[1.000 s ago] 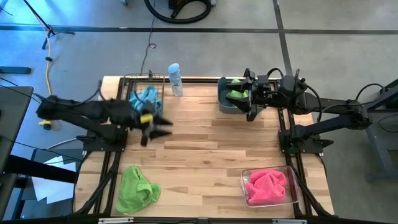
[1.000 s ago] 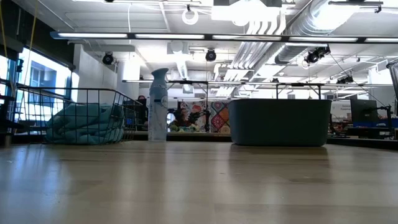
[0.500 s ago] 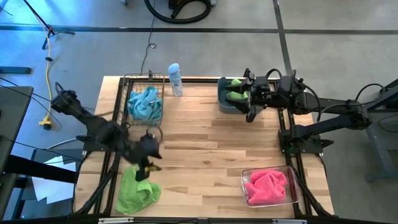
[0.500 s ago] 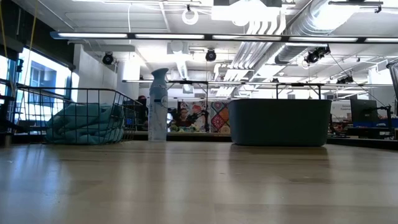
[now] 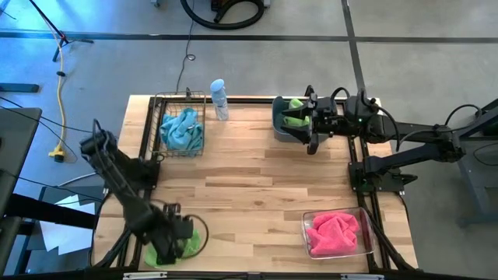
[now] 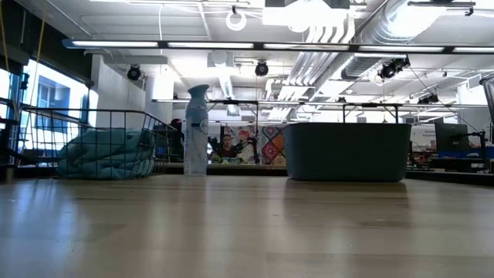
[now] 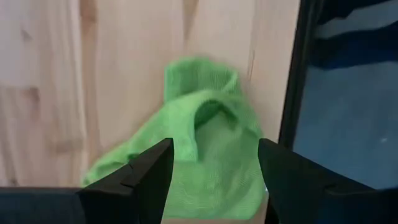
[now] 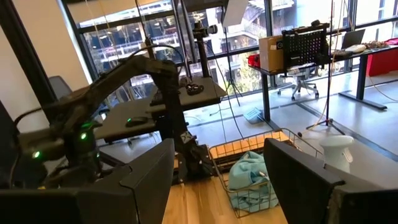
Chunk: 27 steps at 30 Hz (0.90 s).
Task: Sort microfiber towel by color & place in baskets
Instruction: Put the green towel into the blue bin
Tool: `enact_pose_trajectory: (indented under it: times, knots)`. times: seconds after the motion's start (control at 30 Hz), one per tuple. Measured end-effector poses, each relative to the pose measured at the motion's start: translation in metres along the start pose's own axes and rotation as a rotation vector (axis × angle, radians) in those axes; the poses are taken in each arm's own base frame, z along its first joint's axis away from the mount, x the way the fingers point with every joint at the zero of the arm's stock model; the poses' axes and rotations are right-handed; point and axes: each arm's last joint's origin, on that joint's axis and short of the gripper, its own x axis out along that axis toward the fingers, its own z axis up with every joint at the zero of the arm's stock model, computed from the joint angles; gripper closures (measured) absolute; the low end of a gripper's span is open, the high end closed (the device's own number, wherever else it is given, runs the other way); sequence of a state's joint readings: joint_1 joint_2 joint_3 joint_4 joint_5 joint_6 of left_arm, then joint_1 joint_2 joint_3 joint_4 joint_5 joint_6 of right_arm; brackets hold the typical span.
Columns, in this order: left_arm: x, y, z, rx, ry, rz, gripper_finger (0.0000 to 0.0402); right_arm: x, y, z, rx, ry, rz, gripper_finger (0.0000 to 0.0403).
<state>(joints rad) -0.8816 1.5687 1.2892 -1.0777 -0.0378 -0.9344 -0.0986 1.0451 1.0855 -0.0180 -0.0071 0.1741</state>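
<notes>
The lime green towel's middle (image 7: 214, 155) has a loose arched fold (image 7: 214, 101) across it. I expect the towel to stay bunched up and hang down at its ends when I lift it.
A lime green towel (image 5: 183, 243) lies crumpled on the table's near left corner; it also shows in the left wrist view (image 7: 208, 155). My left gripper (image 5: 167, 237) is open right above it, its fingers (image 7: 149, 180) standing either side of the towel's middle. My right gripper (image 5: 311, 131) is open and empty at the right rim of the slate-blue tub (image 5: 278, 128), which holds a green towel (image 5: 294, 118). A light blue towel (image 5: 183, 128) lies in the black wire basket (image 5: 159, 105). Pink towels (image 5: 334, 232) lie in the clear bin (image 5: 305, 225).
A pale blue spray bottle (image 5: 219, 99) stands at the far edge between the wire basket and the tub; it also shows in the low view (image 6: 195, 131). The table's dark frame rail (image 7: 292, 93) runs close beside the green towel. Bare wood (image 5: 257, 187) fills the table's middle.
My left gripper has swung from beside the wire basket toward the table's near edge and now hangs over the lime green towel at the near left corner. The towel lies where it was.
</notes>
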Motion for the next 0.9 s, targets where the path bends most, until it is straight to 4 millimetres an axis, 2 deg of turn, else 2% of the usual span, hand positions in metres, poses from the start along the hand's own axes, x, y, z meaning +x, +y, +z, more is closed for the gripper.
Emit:
enact_pose_trajectory:
  times: [0.17, 0.33, 0.43, 0.57, 0.73, 0.9]
  knots:
    - [0.030, -0.022, -0.016, 0.006, 0.091, 0.051, 0.0179, 0.000, 0.000, -0.001, 0.000, 0.011, -0.002, 0.0160]
    - [0.049, -0.031, -0.024, -0.054, 0.132, 0.086, 0.0179, 0.000, 0.000, -0.002, 0.000, 0.016, -0.003, 0.0160]
    - [0.057, -0.028, -0.029, -0.133, 0.111, 0.059, 0.0179, 0.000, 0.000, -0.002, -0.015, 0.019, -0.004, 0.0160]
    - [0.056, -0.019, -0.037, -0.175, 0.028, 0.050, 0.0179, 0.000, 0.000, -0.002, -0.024, 0.019, -0.005, 0.0160]
    - [0.066, -0.011, -0.050, -0.056, 0.055, 0.089, 0.0179, 0.000, 0.000, -0.002, -0.021, 0.021, -0.006, 0.0160]
    - [0.081, 0.000, -0.059, -0.034, 0.089, 0.117, 0.0179, 0.000, -0.001, -0.003, -0.018, 0.026, -0.006, 0.0160]
